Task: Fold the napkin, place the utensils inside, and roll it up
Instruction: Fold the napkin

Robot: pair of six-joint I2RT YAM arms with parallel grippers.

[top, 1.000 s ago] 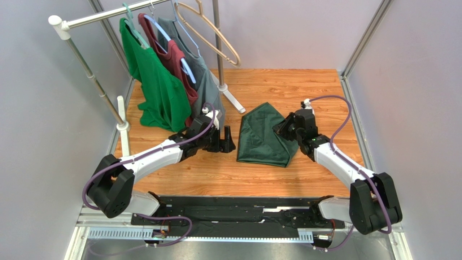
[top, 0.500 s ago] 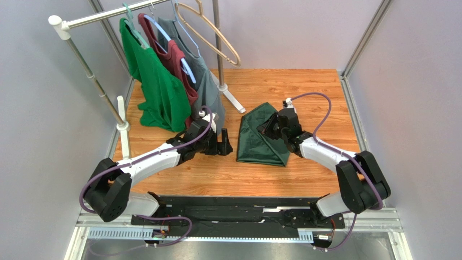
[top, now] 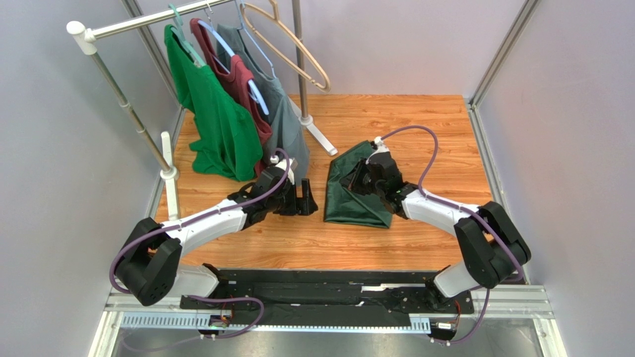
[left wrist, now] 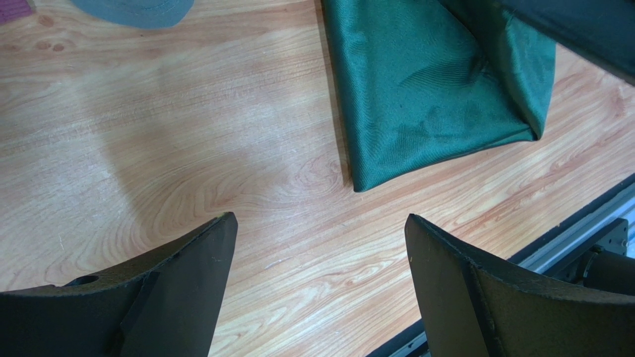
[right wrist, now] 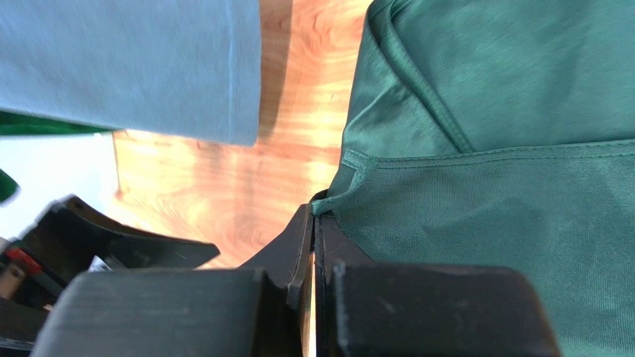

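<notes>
My right gripper keeps bringing over the napkin's hemmed corner (right wrist: 349, 175) it pinches above flat cloth until that corner meets the napkin's edge (top: 326, 210) beside my left gripper.
The dark green napkin (top: 356, 202) lies partly folded on the wooden table (top: 417, 126). My right gripper (top: 355, 181) hovers over its middle, shut on a hemmed corner of the napkin (right wrist: 514, 216), which it holds lifted over the rest of the cloth. In the right wrist view the corner sits pinched at the tips of that gripper (right wrist: 315, 213). My left gripper (top: 305, 199) is open just left of the napkin, low over bare wood. The left wrist view shows this gripper (left wrist: 320, 219) empty, with the napkin (left wrist: 425, 82) ahead. The utensils are out of view.
A clothes rack at the back left holds a bright green shirt (top: 212, 111), a maroon shirt (top: 242, 85), a grey-green shirt (top: 285, 119) and an empty hanger (top: 298, 52). The rack's foot (top: 322, 138) rests near the napkin's far corner. Grey walls enclose the table.
My right gripper has carried the napkin's corner leftward, across the cloth. The napkin's right side has folded over. My left gripper has drifted slightly left and stayed open.
</notes>
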